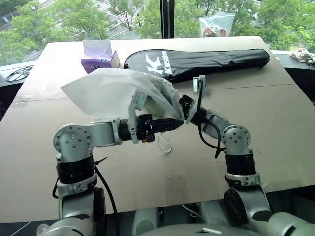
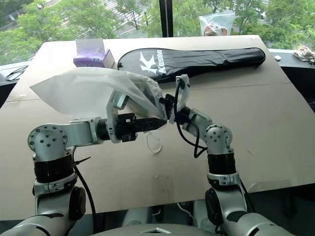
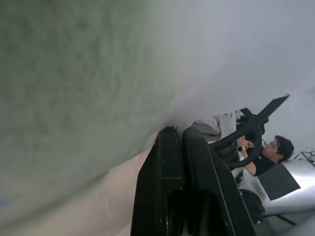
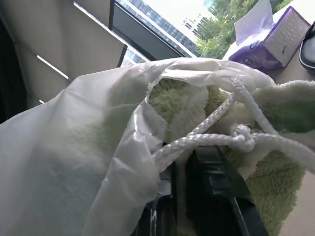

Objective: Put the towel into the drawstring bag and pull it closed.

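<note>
The towel bulges out (image 4: 275, 184) at the opening of the bag (image 1: 110, 91), so next my left gripper lowers the bag while my right gripper pushes the towel deeper in before pulling the bag closed.
The white drawstring bag (image 1: 106, 88) hangs in the air above the table (image 1: 275, 128), held up between both grippers. My left gripper (image 1: 177, 123) points to the right and is shut on the bag's lower edge near its mouth. From the other side, my right gripper (image 1: 186, 110) is shut on the bag's mouth, with the fabric pinched between its fingers (image 4: 216, 191). The light-green towel (image 4: 179, 103) sits inside the bag, showing at the open mouth and through the thin fabric. The cream cord (image 4: 236, 135) with a knot crosses the mouth, and a cord loop (image 1: 165, 144) dangles below.
A long black racket cover (image 1: 206, 61) lies across the far side of the table, with a purple tissue box (image 1: 98, 60) to its left. A clear plastic bag (image 1: 216, 23) stands at the far edge. A person (image 3: 270, 152) sits in the background of the left wrist view.
</note>
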